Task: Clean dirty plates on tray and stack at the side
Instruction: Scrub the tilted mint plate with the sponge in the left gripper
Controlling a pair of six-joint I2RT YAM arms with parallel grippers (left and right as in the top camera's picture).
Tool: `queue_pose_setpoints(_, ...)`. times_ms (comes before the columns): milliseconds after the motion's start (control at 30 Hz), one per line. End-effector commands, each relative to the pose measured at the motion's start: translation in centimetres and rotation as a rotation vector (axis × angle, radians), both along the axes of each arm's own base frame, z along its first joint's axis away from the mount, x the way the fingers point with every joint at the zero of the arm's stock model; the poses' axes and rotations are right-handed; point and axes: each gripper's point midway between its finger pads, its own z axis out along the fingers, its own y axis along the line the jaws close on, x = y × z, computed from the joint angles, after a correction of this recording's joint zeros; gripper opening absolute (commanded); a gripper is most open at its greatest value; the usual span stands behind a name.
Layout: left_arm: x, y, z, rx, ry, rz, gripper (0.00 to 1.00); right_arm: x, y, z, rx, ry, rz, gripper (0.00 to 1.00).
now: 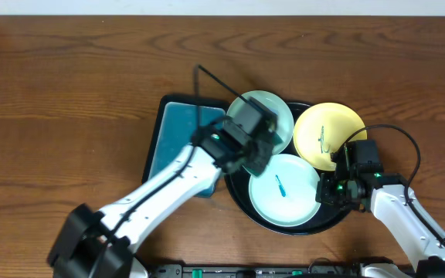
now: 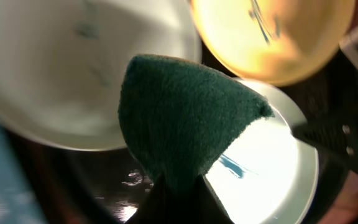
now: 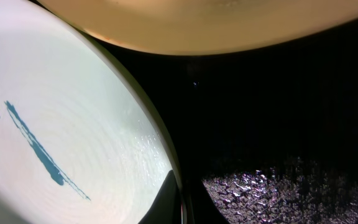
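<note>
The front mint plate beside the sponge has a blue ink streak on it, so my left gripper should wipe that plate before it takes the sponge to the teal tray.
The round black tray holds three plates. A mint plate lies at its back left, a yellow plate with ink scribbles at the back right, and a mint plate with a blue ink streak at the front. My left gripper is shut on a dark green sponge and holds it over the gap between the two mint plates. My right gripper is shut on the right rim of the front mint plate, below the yellow plate.
A rectangular teal tray with a dark rim lies left of the black tray, partly under my left arm. Brown wooden table surrounds both trays. The black tray's floor shows wet glints near my right gripper.
</note>
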Motion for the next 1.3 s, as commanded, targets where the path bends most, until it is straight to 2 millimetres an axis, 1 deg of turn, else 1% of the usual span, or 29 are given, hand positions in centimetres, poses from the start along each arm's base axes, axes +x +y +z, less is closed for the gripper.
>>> queue_pose_setpoints(0, -1.9, -2.9, -1.4, -0.006, 0.046, -0.041, 0.08, 0.0, 0.2, 0.0, 0.003, 0.001, -0.004, 0.01)
queue_pose_setpoints(200, -3.8, -5.2, -4.4, -0.007, 0.153, 0.047, 0.08, 0.0, 0.2, 0.0, 0.003, 0.002, -0.004, 0.01)
queue_pose_setpoints(433, -6.7, -7.4, -7.8, 0.048, 0.176, -0.053, 0.07, 0.0, 0.2, 0.0, 0.003, 0.002, -0.004, 0.01)
queue_pose_setpoints(533, -7.9, -7.6, -9.5, 0.092, 0.187, -0.080, 0.07, 0.0, 0.2, 0.0, 0.003, 0.001, -0.004, 0.01)
queue_pose_setpoints(567, -8.0, -7.5, -10.1, 0.108, 0.187, -0.080, 0.07, 0.0, 0.2, 0.0, 0.003, 0.001, -0.004, 0.01)
queue_pose_setpoints(633, -7.5, -6.8, -11.1, 0.153, 0.171, -0.061, 0.08, 0.0, 0.2, 0.0, 0.003, 0.002, -0.004, 0.01)
queue_pose_setpoints(700, -6.4, -5.5, -11.8, 0.208, 0.140, -0.020, 0.08, 0.0, 0.2, 0.0, 0.003, 0.002, -0.004, 0.01)
queue_pose_setpoints(867, -3.3, -2.3, -12.1, 0.274, 0.114, 0.132, 0.07, 0.0, 0.2, -0.1, 0.003, 0.002, -0.004, 0.01)
queue_pose_setpoints(1033, -1.5, -0.1, -12.1, 0.284, 0.141, 0.219, 0.08, 0.0, 0.2, 0.0, 0.003, 0.002, -0.004, 0.01)
queue_pose_setpoints(1100, -1.0, 0.3, -11.8, 0.280, 0.141, 0.234, 0.07, 0.0, 0.2, 0.0, 0.003, 0.002, -0.004, 0.01)
queue_pose_setpoints(1167, -0.7, 0.5, -11.0, 0.266, 0.134, 0.242, 0.07, 0.0, 0.2, -0.1, 0.003, 0.002, -0.004, 0.01)
queue_pose_setpoints(1267, -0.5, -0.1, -8.8, 0.211, 0.111, 0.239, 0.08, 0.0, 0.2, 0.0, 0.003, 0.002, -0.004, 0.01)
